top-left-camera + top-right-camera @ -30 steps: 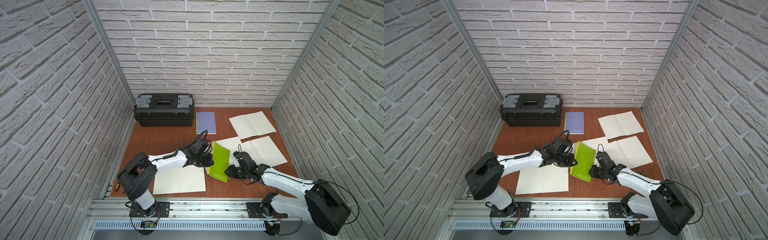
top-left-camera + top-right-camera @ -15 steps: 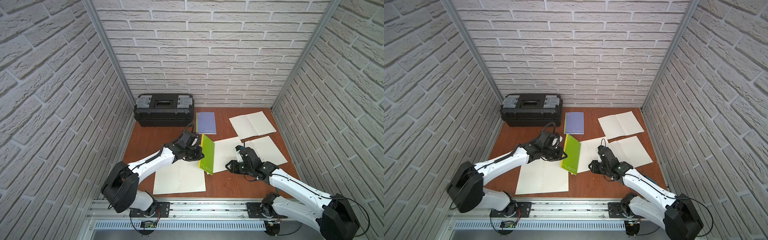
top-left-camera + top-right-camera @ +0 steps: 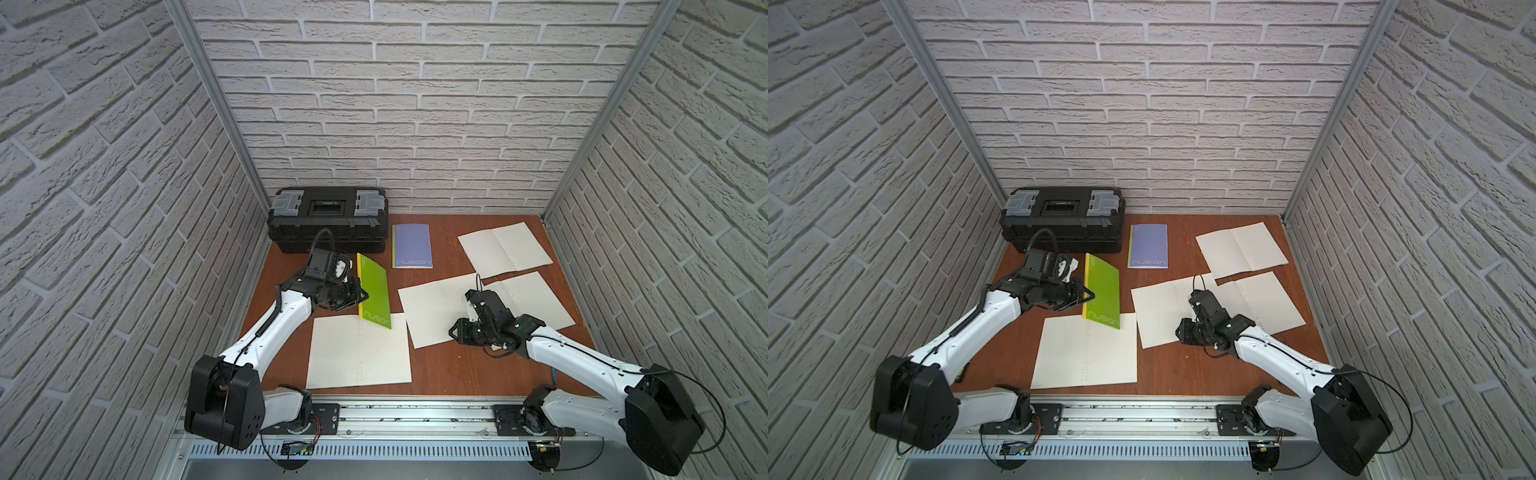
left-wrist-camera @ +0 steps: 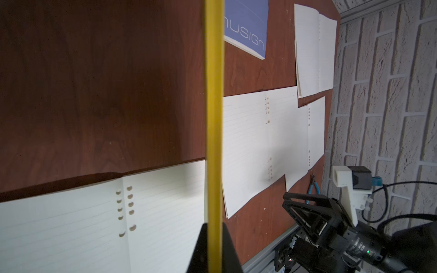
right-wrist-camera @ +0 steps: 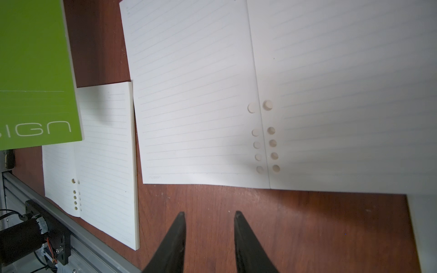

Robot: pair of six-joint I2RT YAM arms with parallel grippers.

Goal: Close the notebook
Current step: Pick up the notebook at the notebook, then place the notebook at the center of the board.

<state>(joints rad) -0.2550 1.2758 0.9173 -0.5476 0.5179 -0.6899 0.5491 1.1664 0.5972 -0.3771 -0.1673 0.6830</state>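
Observation:
I should keep carrying the closed green notebook by its yellow edge with my left gripper until it rests flat, as the wood in front of the black toolbox is clear.
A green notebook, closed, is held on edge above the table. My left gripper is shut on its left edge. In the left wrist view its yellow edge runs up from between the shut jaws of the left gripper. My right gripper stands open and empty over bare wood, just in front of the middle open notebook. The green cover shows at the side of the right wrist view.
Another open notebook lies at the front, and two more lie to the right and back right. A closed purple notebook lies beside a black toolbox at the back left. Brick walls close three sides.
My left arm has carried the green notebook left and toward the back, turning it more upright. My right gripper has risen a little, hardly moving sideways.

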